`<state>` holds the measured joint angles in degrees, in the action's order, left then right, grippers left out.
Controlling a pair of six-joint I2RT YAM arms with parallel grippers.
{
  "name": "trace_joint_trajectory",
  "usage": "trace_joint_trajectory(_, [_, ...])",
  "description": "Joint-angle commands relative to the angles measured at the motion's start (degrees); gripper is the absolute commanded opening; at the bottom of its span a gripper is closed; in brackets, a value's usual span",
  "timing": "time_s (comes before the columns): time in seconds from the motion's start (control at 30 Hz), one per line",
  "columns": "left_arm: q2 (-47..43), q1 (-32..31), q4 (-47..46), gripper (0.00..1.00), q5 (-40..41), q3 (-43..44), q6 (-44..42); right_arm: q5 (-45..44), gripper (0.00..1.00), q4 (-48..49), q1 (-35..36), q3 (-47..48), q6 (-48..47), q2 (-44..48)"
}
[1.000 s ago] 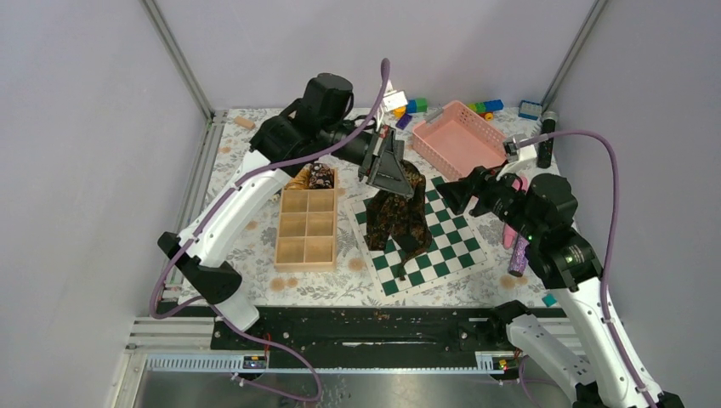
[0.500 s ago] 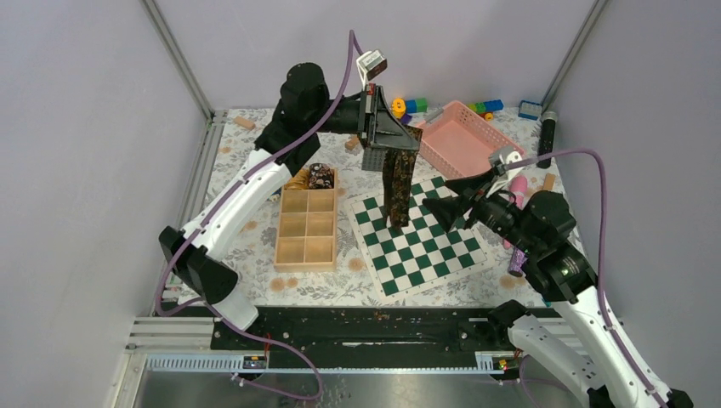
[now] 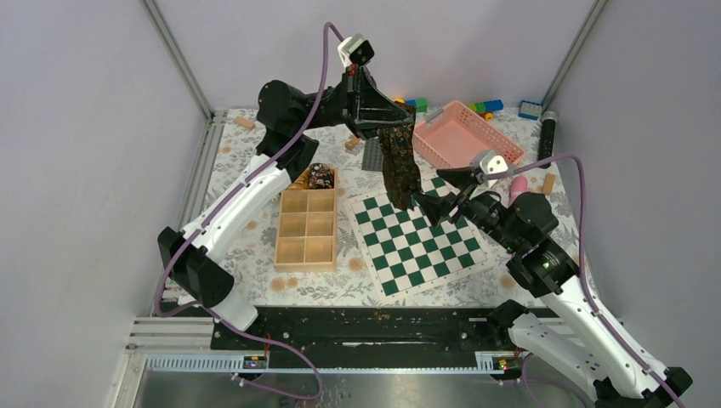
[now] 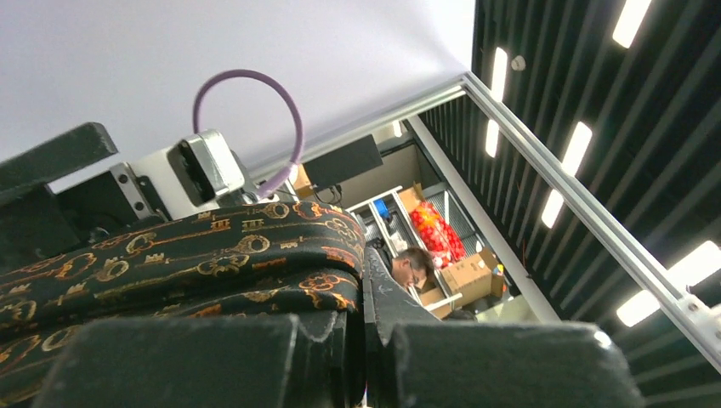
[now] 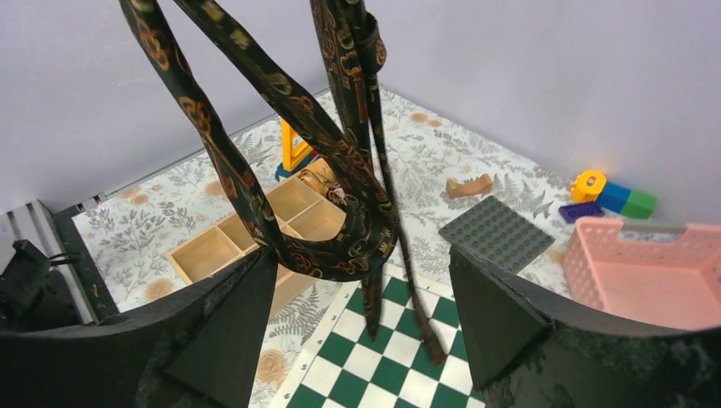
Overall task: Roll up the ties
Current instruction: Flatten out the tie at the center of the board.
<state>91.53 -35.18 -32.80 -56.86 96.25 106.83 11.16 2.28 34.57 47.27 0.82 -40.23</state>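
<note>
The tie's low loop [image 5: 340, 257] is resting against my right gripper's finger. Next, my right gripper moves back and grabs the tie's hanging parts higher [image 5: 350, 72], below my left gripper.
My left gripper [image 3: 389, 129] is shut on a dark brown-black tie [image 3: 398, 166] with a golden pattern and holds it high, so it hangs in loops over the far edge of the checkerboard [image 3: 421, 246]. In the left wrist view the tie [image 4: 170, 263] is pinched between the closed jaws of the left gripper [image 4: 367, 340]. My right gripper [image 3: 438, 194] is open, right beside the tie's lower end. In the right wrist view the tie's loop [image 5: 340, 246] hangs between the wide-open jaws of the right gripper [image 5: 366, 314], touching the left finger [image 5: 246, 314]. A dark rolled tie [image 3: 320, 176] and a golden-tan coil [image 3: 298, 179] sit in the wooden box [image 3: 306, 229].
A pink basket [image 3: 459, 136] stands at the back right, with a grey baseplate [image 3: 371, 155] to its left. Coloured blocks [image 3: 483, 107] lie along the back wall. A black cylinder [image 3: 547, 136] stands at the far right.
The left arm has lifted the tie off the checkerboard and raised it higher. The right gripper has moved left and forward to the tie's hanging end.
</note>
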Motion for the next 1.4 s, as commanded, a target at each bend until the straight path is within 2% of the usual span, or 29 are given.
trace_joint_trajectory(0.0, [-4.32, -0.06, -6.87, 0.0, -2.77, 1.79, 5.15, 3.19, 0.8, 4.12, 0.58, -0.08, -6.48, 2.3])
trace_joint_trajectory(0.2, [-5.44, -0.04, -8.26, 0.0, -6.59, 0.85, 4.87, 8.23, 0.77, 0.32, 0.59, -0.22, -6.15, 6.38])
trace_joint_trajectory(0.33, [-6.01, -0.02, -6.71, 0.0, -7.56, -0.26, 2.76, 15.09, 0.84, -1.49, 0.57, 1.48, -3.07, 9.25])
trace_joint_trajectory(0.63, [-7.18, -0.52, -8.14, 0.0, -8.42, 0.56, 2.62, 13.81, 0.85, -10.58, 0.52, -1.29, -5.17, 12.22])
trace_joint_trajectory(0.8, [-7.37, -1.25, -7.95, 0.0, -8.31, 0.46, 2.25, 13.32, 0.86, -3.83, 0.58, -5.93, 1.16, 10.88])
trace_joint_trajectory(0.97, [-6.56, -2.75, -8.36, 0.0, -8.05, 0.52, 2.18, 11.11, 0.87, 8.37, 0.81, -9.3, 7.74, 6.74])
trace_joint_trajectory(1.37, [-4.7, -3.84, -8.51, 0.0, -7.19, 2.49, 2.32, 6.59, 0.91, 18.86, 5.64, -10.53, 9.06, -0.55])
